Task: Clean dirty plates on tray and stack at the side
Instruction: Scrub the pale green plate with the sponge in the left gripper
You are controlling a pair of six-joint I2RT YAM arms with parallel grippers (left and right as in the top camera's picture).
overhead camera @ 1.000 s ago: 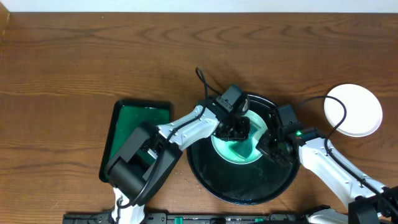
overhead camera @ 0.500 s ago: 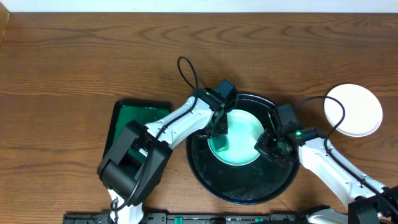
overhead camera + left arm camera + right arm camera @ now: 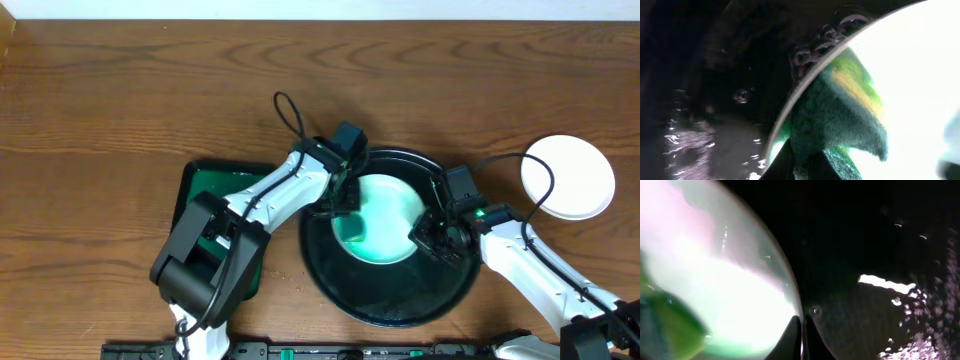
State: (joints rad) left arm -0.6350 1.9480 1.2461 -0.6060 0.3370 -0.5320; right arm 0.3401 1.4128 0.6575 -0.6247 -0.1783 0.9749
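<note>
Next, I wipe the green sponge back toward the plate's middle (image 3: 390,220) with my left gripper, because the sponge is at the plate's rim (image 3: 801,94) and the black tray is just beyond.
A white plate (image 3: 388,215) with a green sheen lies in the round black tray (image 3: 400,295). My left gripper (image 3: 343,203) is shut on a green sponge (image 3: 840,117) and presses it on the plate's left rim. My right gripper (image 3: 428,236) is shut on the plate's right rim (image 3: 796,307), which sits pinched between its fingers (image 3: 801,340). A clean white plate (image 3: 568,177) lies on the table at the right.
A green rectangular tray (image 3: 215,195) sits left of the black tray, partly under my left arm. Water drops lie on the black tray's floor (image 3: 895,287). A black cable (image 3: 290,115) loops above the left wrist.
My left gripper has moved the sponge from the plate's middle leftward to its left rim. The right gripper has stayed clamped on the plate's right rim.
</note>
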